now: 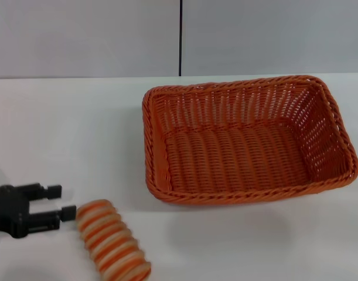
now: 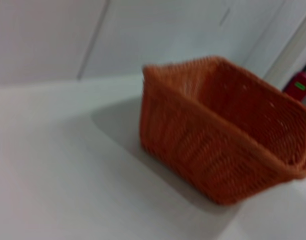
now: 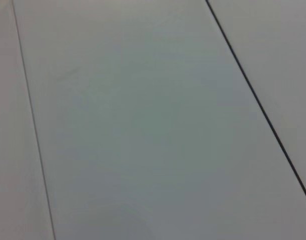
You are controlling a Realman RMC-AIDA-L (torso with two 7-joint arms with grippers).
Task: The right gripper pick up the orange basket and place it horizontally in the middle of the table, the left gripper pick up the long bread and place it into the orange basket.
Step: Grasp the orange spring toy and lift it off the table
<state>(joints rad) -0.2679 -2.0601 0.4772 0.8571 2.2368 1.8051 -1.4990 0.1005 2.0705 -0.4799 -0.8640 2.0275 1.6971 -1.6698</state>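
Note:
My left gripper should reach farther, as the long bread's end lies just past my left gripper's open, empty fingertips, then close over that end before lifting.
The orange basket lies lengthwise across the white table, right of centre, open side up and empty. It also shows in the right half of the left wrist view. The long bread, striped orange and cream, lies near the front edge at the left. My left gripper is at the far left, open, its fingertips just left of the bread's far end, with nothing between them. The right gripper is out of view.
Pale wall panels with a dark vertical seam stand behind the table. A red object shows past the basket in the left wrist view. The right wrist view holds only grey panels.

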